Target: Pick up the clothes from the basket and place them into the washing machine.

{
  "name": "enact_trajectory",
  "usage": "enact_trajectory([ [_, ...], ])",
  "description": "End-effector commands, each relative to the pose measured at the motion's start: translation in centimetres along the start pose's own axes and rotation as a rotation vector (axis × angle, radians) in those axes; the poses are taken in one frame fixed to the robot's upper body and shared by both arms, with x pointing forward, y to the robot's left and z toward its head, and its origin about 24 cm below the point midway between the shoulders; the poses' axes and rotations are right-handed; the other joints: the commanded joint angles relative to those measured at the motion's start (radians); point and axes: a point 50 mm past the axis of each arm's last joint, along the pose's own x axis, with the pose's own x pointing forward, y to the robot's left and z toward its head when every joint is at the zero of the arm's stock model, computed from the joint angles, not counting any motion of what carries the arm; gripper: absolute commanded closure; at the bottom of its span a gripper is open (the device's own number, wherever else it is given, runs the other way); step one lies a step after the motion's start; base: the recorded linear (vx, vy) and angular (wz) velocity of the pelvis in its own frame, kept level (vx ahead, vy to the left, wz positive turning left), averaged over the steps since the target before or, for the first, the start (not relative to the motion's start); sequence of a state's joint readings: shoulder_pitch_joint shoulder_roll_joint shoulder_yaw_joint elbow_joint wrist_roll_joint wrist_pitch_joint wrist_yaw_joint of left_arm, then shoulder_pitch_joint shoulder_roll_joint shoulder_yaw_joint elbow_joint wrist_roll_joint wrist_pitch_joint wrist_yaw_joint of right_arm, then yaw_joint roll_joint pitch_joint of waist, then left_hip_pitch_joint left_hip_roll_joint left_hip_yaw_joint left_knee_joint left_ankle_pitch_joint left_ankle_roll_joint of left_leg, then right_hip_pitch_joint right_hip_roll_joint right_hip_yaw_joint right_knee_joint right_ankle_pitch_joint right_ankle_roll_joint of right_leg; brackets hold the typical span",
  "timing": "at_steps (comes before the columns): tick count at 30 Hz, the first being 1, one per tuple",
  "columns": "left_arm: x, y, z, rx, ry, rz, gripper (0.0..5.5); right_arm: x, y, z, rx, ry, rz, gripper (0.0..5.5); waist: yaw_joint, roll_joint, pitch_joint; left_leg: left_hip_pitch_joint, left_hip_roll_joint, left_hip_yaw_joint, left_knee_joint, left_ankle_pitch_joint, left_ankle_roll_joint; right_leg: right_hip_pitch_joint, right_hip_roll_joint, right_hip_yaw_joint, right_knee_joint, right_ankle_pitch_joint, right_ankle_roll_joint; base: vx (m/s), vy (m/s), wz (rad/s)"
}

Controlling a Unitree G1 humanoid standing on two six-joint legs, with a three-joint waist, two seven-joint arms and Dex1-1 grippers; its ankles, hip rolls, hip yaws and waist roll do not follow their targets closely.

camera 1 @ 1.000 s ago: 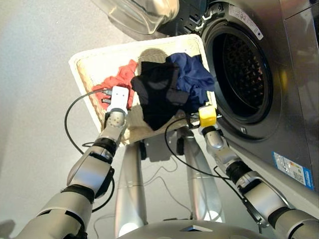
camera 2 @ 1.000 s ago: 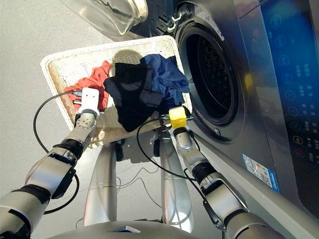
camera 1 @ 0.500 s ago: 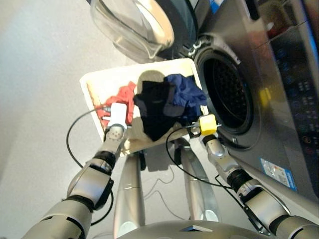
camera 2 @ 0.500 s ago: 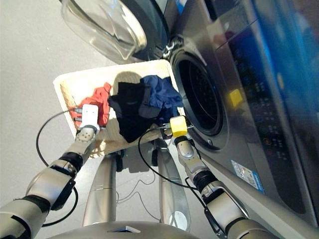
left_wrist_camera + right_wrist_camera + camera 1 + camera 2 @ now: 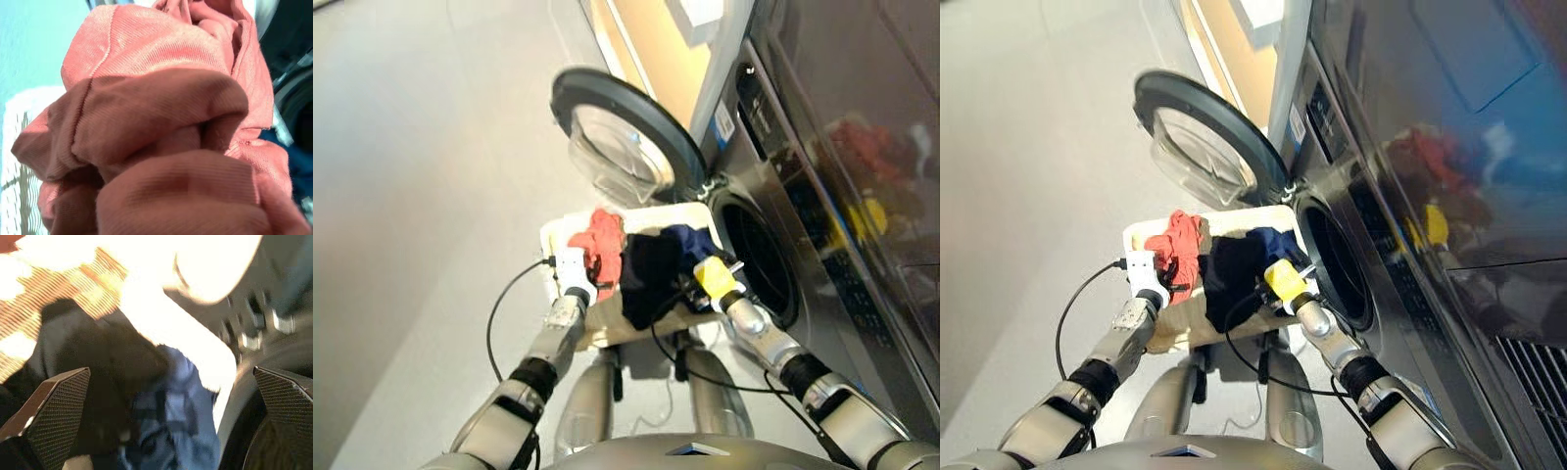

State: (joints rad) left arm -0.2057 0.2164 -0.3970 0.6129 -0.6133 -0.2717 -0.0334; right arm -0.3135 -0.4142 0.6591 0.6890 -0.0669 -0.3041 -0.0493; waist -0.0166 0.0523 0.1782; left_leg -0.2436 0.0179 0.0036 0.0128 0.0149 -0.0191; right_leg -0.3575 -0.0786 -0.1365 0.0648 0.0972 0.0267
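My gripper will carry an end of the coral-red garment (image 5: 604,251) into the porthole. The garment will trail back over the basket's rim then, because it bunches in loose folds (image 5: 604,228).
The cream wicker basket (image 5: 556,238) stands in front of the dark grey washing machine (image 5: 773,211), whose round porthole (image 5: 759,262) is open and whose glass door (image 5: 622,137) is swung out above the basket. A coral-red garment (image 5: 600,242) stands bunched up at the basket's left, and my left gripper (image 5: 587,286) is shut on it. That cloth (image 5: 161,122) fills the left wrist view. A black garment (image 5: 649,279) and a navy one (image 5: 691,240) lie to the right. My right gripper (image 5: 690,294) is open just over them, fingers (image 5: 54,406) apart.
Pale grey floor (image 5: 431,196) spreads to the left of the basket. A dark glossy appliance (image 5: 862,117) is stacked above the machine. Black cables (image 5: 504,313) loop from both wrists near the basket's front.
The camera has tilted up, so the open door and upper appliance now show. The coral-red garment is bunched higher at my left gripper. My right gripper stays at the basket's near right side.
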Motion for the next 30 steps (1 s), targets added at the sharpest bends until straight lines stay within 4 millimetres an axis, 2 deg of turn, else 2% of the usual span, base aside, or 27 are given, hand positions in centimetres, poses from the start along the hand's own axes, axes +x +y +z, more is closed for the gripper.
enact_trajectory([
  [1,-0.1,-0.7,1.8,-0.054,-0.082,-0.088,5.50,-0.3,1.7,1.6,-0.100,-0.102,0.112,0.00,0.017,-0.031,-0.081,0.027,-0.057,0.030,-0.078,0.081,-0.009,0.112,0.015,0.017,-0.084,0.011,0.073,0.098,-0.029,0.051],
  [6,-1.0,-2.1,1.4,-0.159,-0.070,-0.163,5.50,-0.7,3.3,2.3,-0.174,-0.140,0.200,0.00,0.021,-0.019,-0.129,0.109,-0.055,0.032,-0.100,0.075,-0.015,0.204,0.018,0.009,-0.118,0.004,0.074,0.078,-0.023,0.031],
  [10,-1.6,-3.5,1.5,-0.237,-0.066,-0.227,5.50,-0.8,3.7,2.7,-0.182,-0.164,0.212,0.00,0.020,-0.010,-0.162,0.157,-0.055,0.033,-0.100,0.068,-0.017,0.253,0.019,0.008,-0.125,-0.002,0.075,0.042,-0.012,0.037],
  [14,-2.1,-4.8,1.4,-0.269,-0.036,-0.300,5.50,-0.7,3.6,4.0,-0.290,-0.230,0.208,0.00,0.017,-0.006,-0.187,0.189,-0.053,0.037,-0.100,0.057,-0.018,0.293,0.022,0.008,-0.133,-0.010,0.077,0.000,0.000,0.000],
  [19,-2.6,-5.8,0.9,-0.285,0.016,-0.367,5.50,-0.6,4.0,4.4,-0.379,-0.258,0.231,0.00,0.016,-0.004,-0.202,0.216,-0.051,0.039,-0.100,0.049,-0.015,0.320,0.025,0.009,-0.137,-0.014,0.078,0.000,0.000,0.000],
  [23,-3.2,-7.3,0.3,-0.353,0.075,-0.437,5.50,-0.5,3.5,5.0,-0.583,-0.316,0.206,0.00,0.015,-0.004,-0.216,0.234,-0.049,0.042,-0.100,0.039,-0.013,0.341,0.026,0.007,-0.142,-0.019,0.079,0.000,0.000,0.000],
  [30,-3.7,-8.9,0.0,-0.425,0.126,-0.508,5.50,0.2,3.3,5.3,-0.772,-0.350,0.171,0.00,0.012,-0.003,-0.216,0.243,-0.049,0.039,-0.100,0.028,-0.008,0.350,0.027,0.010,-0.143,-0.023,0.081,0.000,0.000,0.000],
])
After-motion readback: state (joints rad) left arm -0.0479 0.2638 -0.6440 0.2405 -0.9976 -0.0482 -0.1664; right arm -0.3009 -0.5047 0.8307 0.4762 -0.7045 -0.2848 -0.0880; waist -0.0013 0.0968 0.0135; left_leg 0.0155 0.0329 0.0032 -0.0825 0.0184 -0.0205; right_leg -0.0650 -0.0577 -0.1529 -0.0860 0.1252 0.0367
